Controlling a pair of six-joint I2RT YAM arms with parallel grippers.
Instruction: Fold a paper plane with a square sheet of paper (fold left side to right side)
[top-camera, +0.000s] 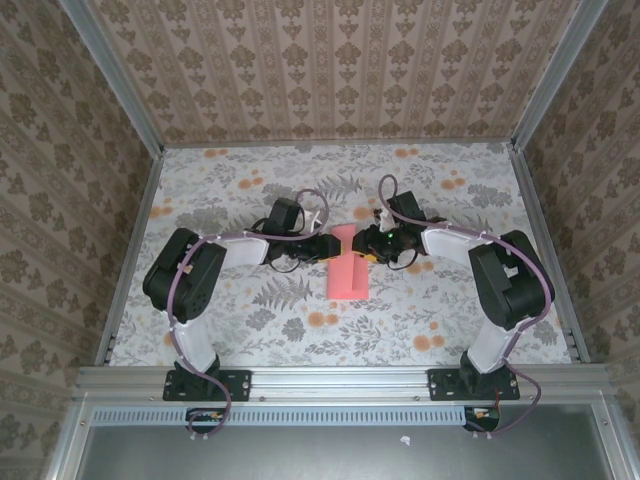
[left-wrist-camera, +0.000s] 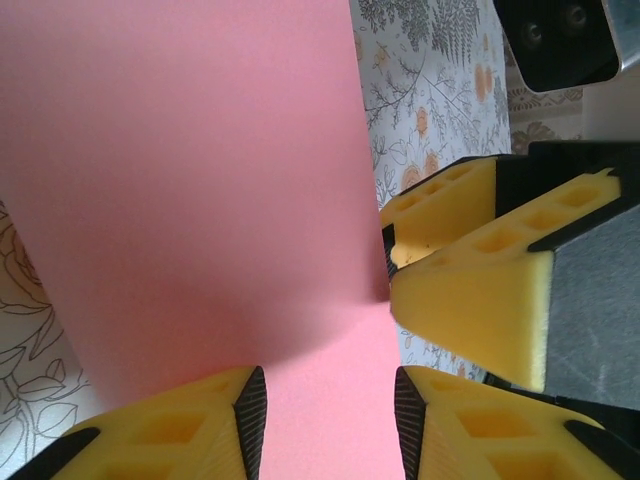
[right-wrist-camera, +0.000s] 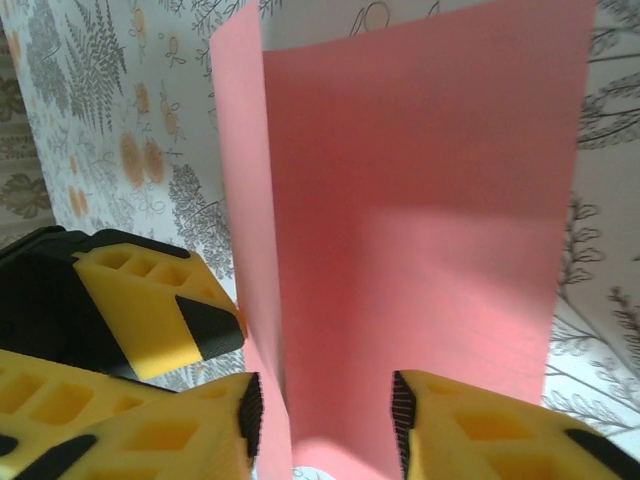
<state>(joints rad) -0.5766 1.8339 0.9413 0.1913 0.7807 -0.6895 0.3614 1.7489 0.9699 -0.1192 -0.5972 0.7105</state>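
Next, I bring my left gripper over the paper's folded side and hold the flap down, because the paper's flap is standing up off the paper's lower layer beside my right gripper.
The square sheet of paper is pink-red and lies mid-table as a narrow upright rectangle, doubled over lengthwise. In the right wrist view the paper has its left flap standing up off the lower layer. Both grippers meet at its far end. My left gripper comes in from the left, and its jaws stand apart over the paper. My right gripper comes in from the right, open astride the paper's end. Each wrist view shows the other gripper's yellow fingers close by.
The table wears a floral printed cloth with small orange flowers. Patterned walls close it in on three sides, behind aluminium posts. A metal rail with both arm bases runs along the near edge.
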